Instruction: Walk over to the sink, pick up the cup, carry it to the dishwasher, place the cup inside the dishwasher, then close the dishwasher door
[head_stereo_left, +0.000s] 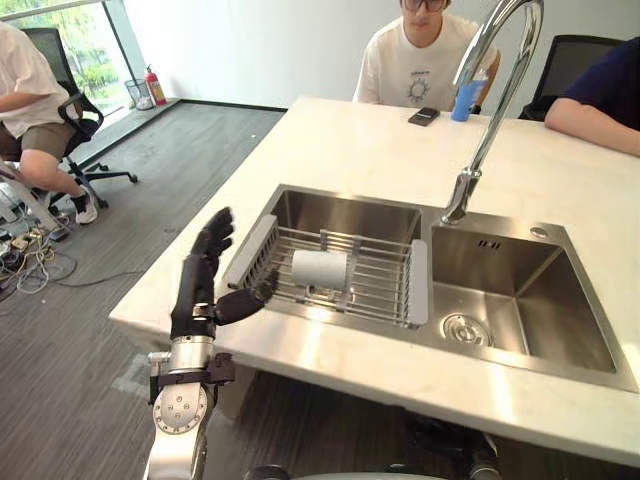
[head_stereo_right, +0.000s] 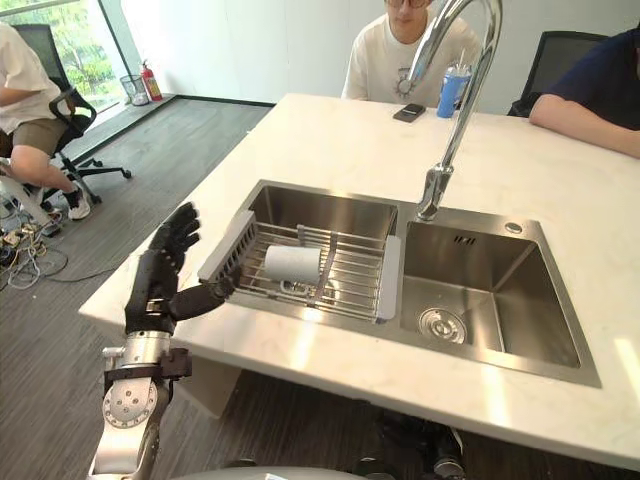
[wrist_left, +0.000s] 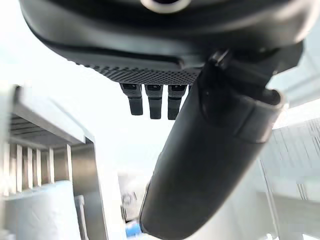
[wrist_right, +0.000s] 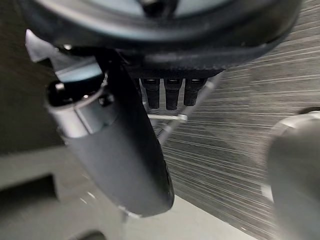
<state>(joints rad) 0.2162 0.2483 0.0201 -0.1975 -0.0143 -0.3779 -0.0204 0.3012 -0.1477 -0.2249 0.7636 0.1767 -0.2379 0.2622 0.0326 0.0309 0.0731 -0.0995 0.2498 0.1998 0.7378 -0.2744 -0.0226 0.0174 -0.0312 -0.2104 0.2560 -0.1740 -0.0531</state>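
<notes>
The cup (head_stereo_left: 320, 269) is lying on its side across the open wire rack (head_stereo_left: 382, 276), so I expect it to come up empty when I lift it.
A white cup (head_stereo_left: 320, 269) lies on its side in a wire rack (head_stereo_left: 385, 283) set in the left basin of the steel sink (head_stereo_left: 520, 290). My left hand (head_stereo_left: 205, 278) hovers upright at the counter's left front corner, fingers straight and open, its thumb reaching toward the rack's grey rim. It holds nothing. The cup (wrist_left: 35, 210) shows beside the thumb in the left wrist view. My right hand (wrist_right: 120, 150) hangs low over the dark floor, fingers straight, holding nothing.
A tall curved faucet (head_stereo_left: 490, 100) rises between the two basins. The pale counter (head_stereo_left: 340, 150) stretches back to several seated people; a phone (head_stereo_left: 424, 116) and a blue bottle (head_stereo_left: 464, 98) lie near them. An office chair (head_stereo_left: 70, 120) stands at the left.
</notes>
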